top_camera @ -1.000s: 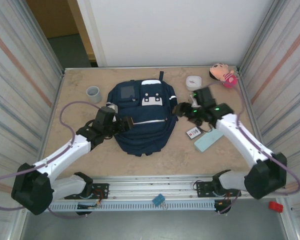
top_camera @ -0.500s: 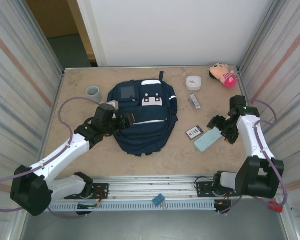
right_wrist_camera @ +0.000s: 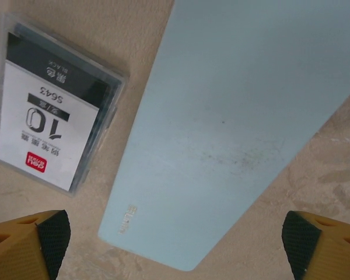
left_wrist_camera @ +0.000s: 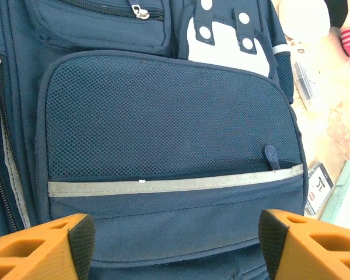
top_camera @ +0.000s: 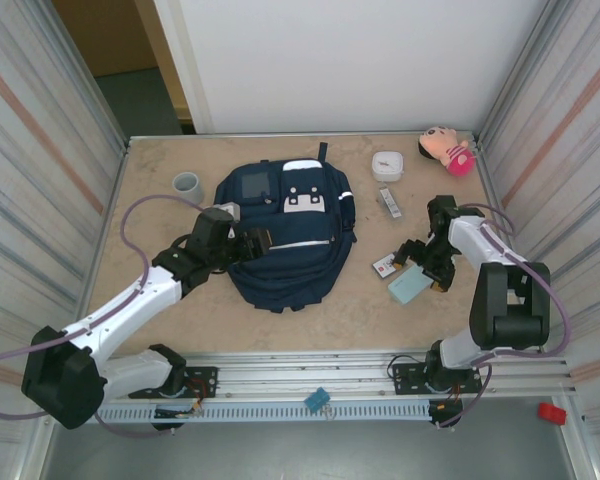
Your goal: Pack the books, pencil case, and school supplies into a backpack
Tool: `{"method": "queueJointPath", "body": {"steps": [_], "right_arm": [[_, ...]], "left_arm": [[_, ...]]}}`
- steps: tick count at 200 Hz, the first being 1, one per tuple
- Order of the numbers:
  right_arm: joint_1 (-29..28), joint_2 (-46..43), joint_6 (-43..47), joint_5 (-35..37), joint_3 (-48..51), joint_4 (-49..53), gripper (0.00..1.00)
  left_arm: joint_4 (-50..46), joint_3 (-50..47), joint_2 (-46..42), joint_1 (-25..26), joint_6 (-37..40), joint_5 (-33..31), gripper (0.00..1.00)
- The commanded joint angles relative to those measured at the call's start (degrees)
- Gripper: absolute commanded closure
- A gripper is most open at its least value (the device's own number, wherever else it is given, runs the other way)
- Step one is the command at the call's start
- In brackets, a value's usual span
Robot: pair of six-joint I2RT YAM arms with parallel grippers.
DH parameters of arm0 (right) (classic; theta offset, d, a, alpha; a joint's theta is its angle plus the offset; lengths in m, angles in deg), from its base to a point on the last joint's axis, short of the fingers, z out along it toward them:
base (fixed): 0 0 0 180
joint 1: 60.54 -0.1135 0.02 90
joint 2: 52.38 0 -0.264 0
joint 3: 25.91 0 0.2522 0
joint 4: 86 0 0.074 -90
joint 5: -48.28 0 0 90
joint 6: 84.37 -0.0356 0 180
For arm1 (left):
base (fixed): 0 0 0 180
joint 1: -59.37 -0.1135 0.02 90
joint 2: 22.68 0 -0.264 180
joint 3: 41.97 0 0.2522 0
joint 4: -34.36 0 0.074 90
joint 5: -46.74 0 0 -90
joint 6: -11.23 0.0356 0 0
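I should turn my right gripper square and hold the case across its smudged middle [right_wrist_camera: 242,156], because the pencil case's labelled end [right_wrist_camera: 146,233] lies slanted between the gripper's fingers.
The navy backpack [top_camera: 285,235] lies flat in the middle of the table, its mesh front pocket [left_wrist_camera: 163,116] zipped shut. My left gripper [top_camera: 258,243] hovers open at the backpack's left side, its orange fingers [left_wrist_camera: 76,245] spread over the lower front panel with nothing between them. My right gripper [top_camera: 417,268] stands open just above the pale teal pencil case [top_camera: 412,288] [right_wrist_camera: 239,116], its fingertips [right_wrist_camera: 300,236] either side of the case's near end. The white packet [top_camera: 384,265] [right_wrist_camera: 55,125] lies beside the case. A narrow grey bar [top_camera: 388,201] lies further back. The books are out of view.
A white rounded box [top_camera: 387,164] and a pink plush toy [top_camera: 446,148] sit at the back right. A grey cup [top_camera: 187,186] stands left of the backpack. Metal walls close in on both sides, with a rail along the near edge.
My right arm has swung from the backpack's right edge out to the right, then come down over the pencil case with its jaws opening wider. The left gripper has barely moved.
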Motion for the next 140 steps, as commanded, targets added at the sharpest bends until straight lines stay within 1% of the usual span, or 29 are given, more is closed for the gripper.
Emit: {"method": "queueJointPath", "body": {"steps": [1,54,72,96,128,140], "right_arm": [[-0.2,0.9,-1.1,2.3,1.1,0.0,0.05],[0.3,4.5,0.2,1.5,2.0,-1.3,0.04],[0.9,4.8,0.7,2.8,1.6,-0.4,0.05],[2.4,2.9,1.4,4.3,1.4,1.6,0.05],[6.2,-1.4,3.1,3.4,0.4,3.2,0.03],[6.4,-2.5,3.3,3.4,0.0,3.3,0.03]], "left_arm": [[0.7,0.4,0.7,0.3,0.3,-0.4,0.24],[1.3,0.2,1.6,0.2,0.4,-0.1,0.24],[1.1,0.2,1.3,0.3,0.7,-0.2,0.24],[0.9,0.0,1.0,0.3,0.8,-0.8,0.24],[0.8,0.0,0.9,0.2,0.7,-0.6,0.24],[0.8,0.0,1.0,0.3,0.7,-0.5,0.24]]}}
